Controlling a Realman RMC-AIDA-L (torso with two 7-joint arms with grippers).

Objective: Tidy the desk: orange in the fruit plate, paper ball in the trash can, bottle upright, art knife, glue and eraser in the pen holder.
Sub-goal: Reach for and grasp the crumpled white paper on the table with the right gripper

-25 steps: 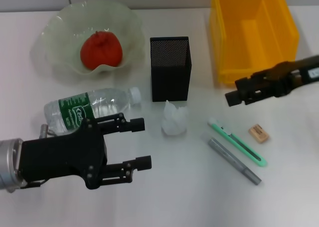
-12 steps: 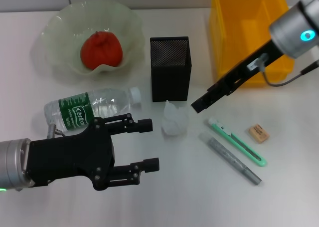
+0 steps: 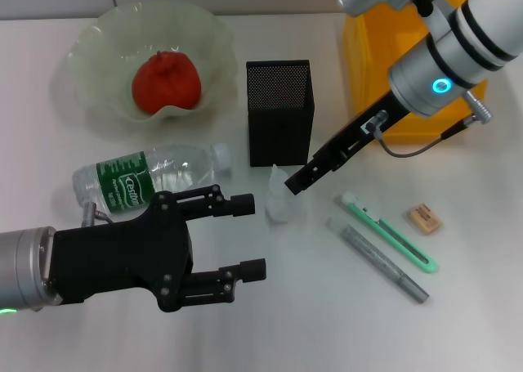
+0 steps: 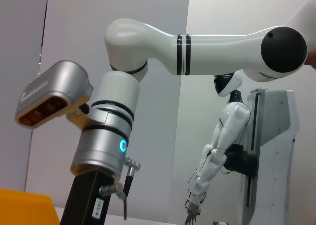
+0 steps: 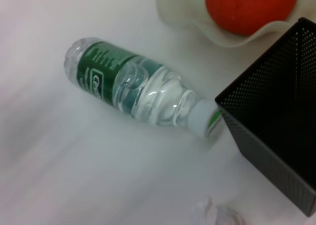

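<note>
I expect the white paper ball (image 3: 280, 202) to stay bunched up as I carry it to the yellow bin, since the pointed tip (image 3: 275, 174) rises from a compact, crumpled lump.
The white paper ball (image 3: 283, 200) lies in front of the black mesh pen holder (image 3: 279, 110). My right gripper (image 3: 296, 183) reaches down to the ball's right side, close above it. The ball also shows in the right wrist view (image 5: 217, 216). My left gripper (image 3: 250, 235) is open and empty, just left of the ball. The water bottle (image 3: 147, 180) lies on its side and also shows in the right wrist view (image 5: 138, 94). The orange (image 3: 166, 79) sits in the fruit plate (image 3: 90, 53). The green art knife (image 3: 388, 231), grey marker pen (image 3: 384, 263) and eraser (image 3: 424, 217) lie at the right.
The yellow bin (image 3: 372, 102) stands at the back right, partly behind my right arm. The right wrist view shows the pen holder (image 5: 276, 136) and the orange (image 5: 249, 7). The left wrist view shows my right arm (image 4: 106, 136) from below.
My right arm has swung left from beside the yellow bin to the paper ball. My left gripper has edged to the right, still open.
</note>
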